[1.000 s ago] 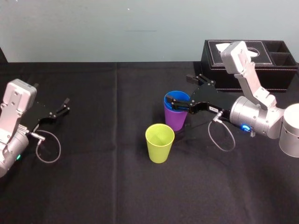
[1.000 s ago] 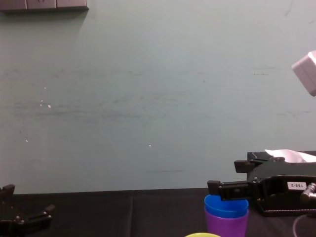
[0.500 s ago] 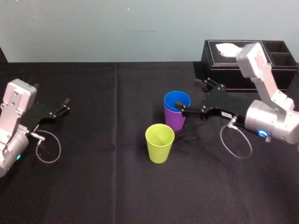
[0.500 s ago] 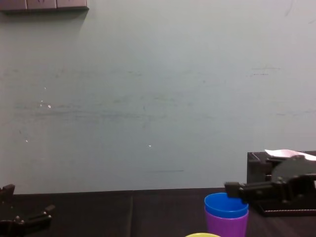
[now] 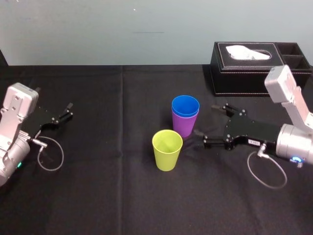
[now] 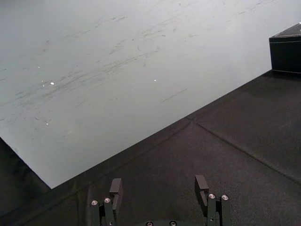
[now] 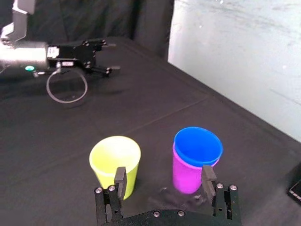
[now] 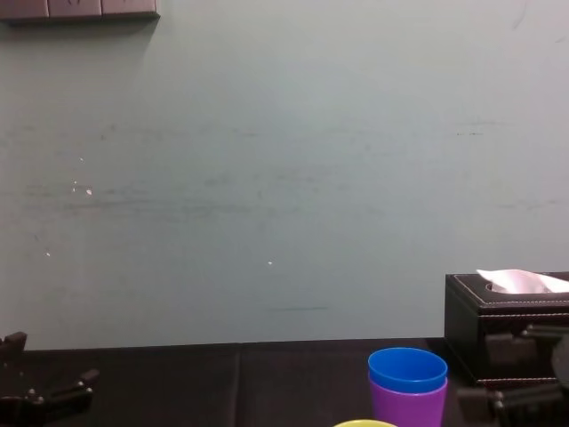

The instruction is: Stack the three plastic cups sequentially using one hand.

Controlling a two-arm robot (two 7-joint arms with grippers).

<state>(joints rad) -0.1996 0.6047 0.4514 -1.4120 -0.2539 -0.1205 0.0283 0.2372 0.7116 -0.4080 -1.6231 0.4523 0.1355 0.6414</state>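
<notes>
A narrow blue band (image 8: 408, 384) shows at the top of the purple cup, so the yellow-green cup (image 7: 115, 162) should go down almost to its rim when I lower it into the blue cup.
A blue cup (image 5: 185, 105) sits nested inside a purple cup (image 5: 184, 127) at the middle of the black table. In front of that pair and slightly left stands a yellow-green cup (image 5: 167, 150), upright and alone. My right gripper (image 5: 208, 125) hangs open just right of the pair, apart from both, nothing between its fingers. From the right wrist view the open gripper (image 7: 163, 177) faces the yellow-green cup (image 7: 115, 160) and the blue cup (image 7: 197, 146). At the far left rests my left gripper (image 5: 68, 111), open and idle.
A black tissue box (image 5: 254, 68) stands at the back right of the table, behind my right arm. The black cloth (image 5: 112, 196) stretches across the table, with open room left of and in front of the cups.
My right gripper has drawn back from the blue cup's rim, moving right and toward me and sinking lower. The blue cup stays nested in the purple one. The left arm has not moved.
</notes>
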